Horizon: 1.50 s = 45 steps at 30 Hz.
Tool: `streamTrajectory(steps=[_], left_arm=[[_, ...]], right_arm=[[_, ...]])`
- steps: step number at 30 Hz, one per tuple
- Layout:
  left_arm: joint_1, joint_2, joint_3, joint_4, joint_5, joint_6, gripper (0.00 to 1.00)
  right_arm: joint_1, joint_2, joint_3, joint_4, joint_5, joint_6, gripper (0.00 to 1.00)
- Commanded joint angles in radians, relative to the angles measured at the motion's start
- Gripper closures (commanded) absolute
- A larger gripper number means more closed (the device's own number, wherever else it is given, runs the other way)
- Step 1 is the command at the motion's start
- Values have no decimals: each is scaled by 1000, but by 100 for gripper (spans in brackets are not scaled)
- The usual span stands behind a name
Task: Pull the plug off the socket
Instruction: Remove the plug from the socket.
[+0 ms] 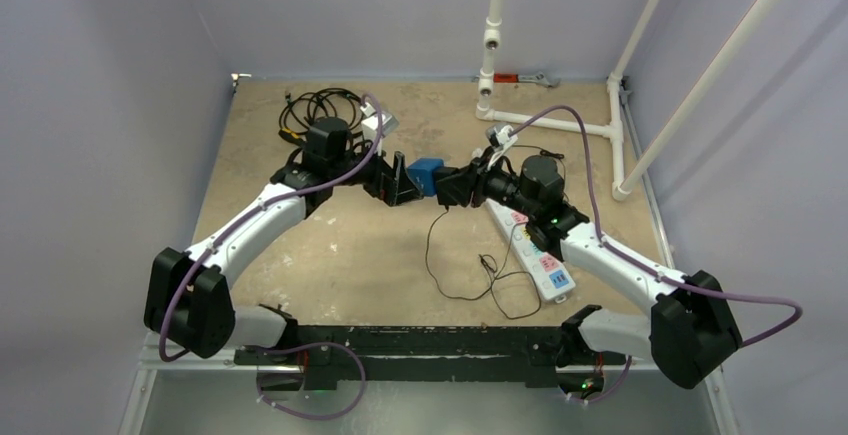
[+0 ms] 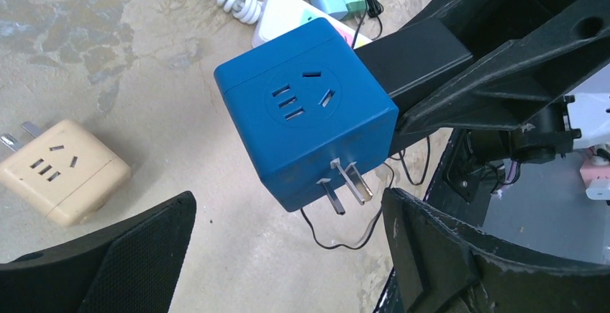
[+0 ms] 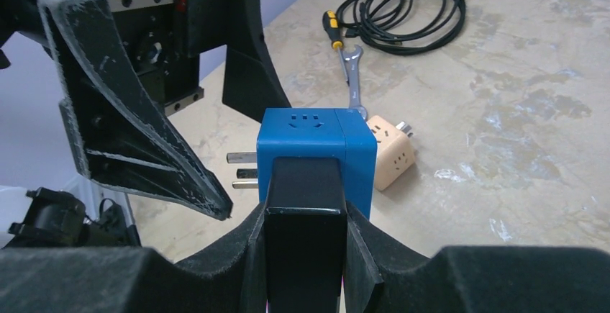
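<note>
I should back my left gripper away and turn it to clamp the cube's slotted side [image 2: 303,101], since the blue cube's metal prongs [image 2: 347,185] point at one of its fingers.
A blue cube socket [image 2: 309,111] with bare metal prongs hangs above the table; it also shows in the top view [image 1: 428,175] and the right wrist view [image 3: 316,147]. A black plug [image 3: 305,205] is stuck into its side. My right gripper [image 3: 306,216] is shut on that black plug and carries plug and cube together. My left gripper [image 2: 288,198] is open, its fingers [image 2: 137,255] spread on either side of the cube's pronged end, not touching it. In the top view the left gripper [image 1: 395,183] and right gripper [image 1: 455,187] face each other across the cube.
A beige cube socket [image 2: 61,169] lies on the table below, with a wrench [image 3: 351,75] and coiled black cable [image 1: 320,110] beyond. A white power strip [image 1: 530,250] and thin black wire [image 1: 470,275] lie at the right. A white pipe frame [image 1: 560,120] stands behind.
</note>
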Motion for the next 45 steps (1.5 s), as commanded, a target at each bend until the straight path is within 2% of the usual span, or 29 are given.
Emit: streamTrajectory(steps=[1,4,6,11,16,22,38,45], left_arm=[[-17,-40,37,-16,-5,49,1],[-45,-46,36,-11,39,70,1],[-63,-69,34,-22,20,103,1],[-104,-193,-16,-26,-210,203,1],[-146,-318,-89,27,-330,308,3],[-286,-450,-198,103,-502,466,7],[-556,-400,-275,147,-842,640,8],[-559,-366,-278,185,-811,626,4]], right_arm=[[-7,-34,78,77,-78,31,100],[-8,-18,128,6,-88,38,100],[-9,-7,163,-50,-87,43,100],[-11,17,259,-207,-87,67,100],[-13,39,329,-323,-99,102,100],[-12,40,353,-382,-151,119,100],[-12,50,319,-492,-309,36,100],[-9,55,326,-512,-340,-3,100]])
